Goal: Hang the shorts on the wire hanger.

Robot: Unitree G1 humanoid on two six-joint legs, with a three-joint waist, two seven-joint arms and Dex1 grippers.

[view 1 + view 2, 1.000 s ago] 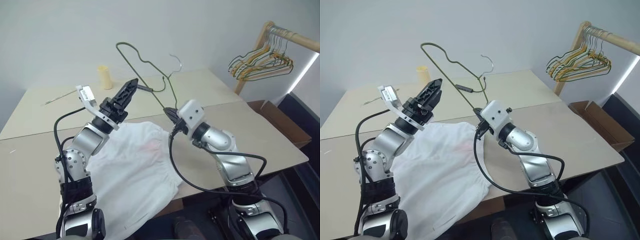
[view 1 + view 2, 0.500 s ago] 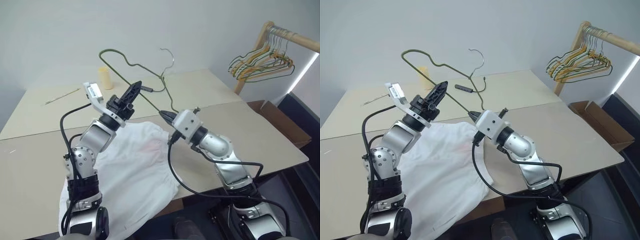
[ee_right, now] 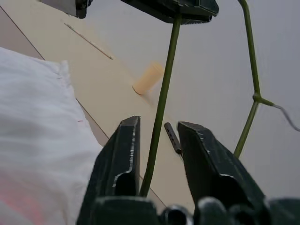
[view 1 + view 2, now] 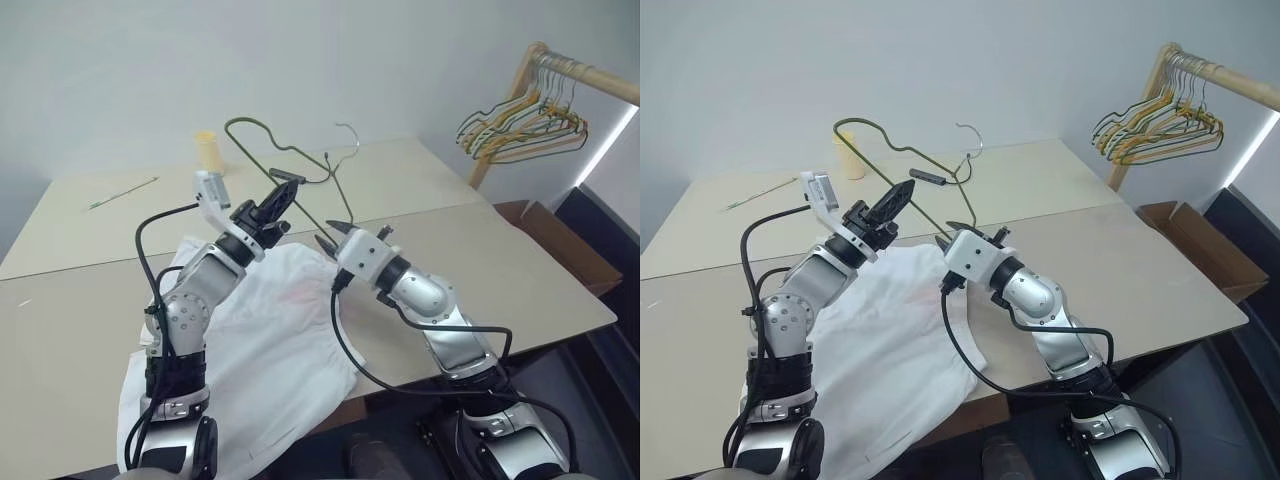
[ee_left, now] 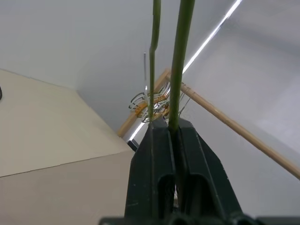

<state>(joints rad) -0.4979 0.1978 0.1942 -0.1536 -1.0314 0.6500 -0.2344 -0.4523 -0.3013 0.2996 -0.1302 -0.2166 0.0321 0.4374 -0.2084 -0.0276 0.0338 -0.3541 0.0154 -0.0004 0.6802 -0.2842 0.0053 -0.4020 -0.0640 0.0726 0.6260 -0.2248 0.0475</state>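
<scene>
The hanger's long straight wire is the only wire between my right gripper's fingers, so next my right gripper turns and grabs both wires at the hanger's lower corner.
The wire hanger, thin and olive-grey, is held up in the air above the table. My left gripper is shut on its long straight wire, which in the left wrist view runs up from between the pressed fingers. Just below it along the same wire, my right gripper is open, with the wire passing loosely between its fingers. The hook points up and away. The white shorts lie spread on the table under both arms and hang over its near edge.
On the beige table stand a pale yellow cylinder, a thin stick and a small dark adapter. A wooden rack with several coloured hangers stands at the right, with a cardboard box below it.
My left gripper closed on the hanger's straight wire. My right gripper, shut on the wire before, has opened. The hanger has rocked to the left and back.
</scene>
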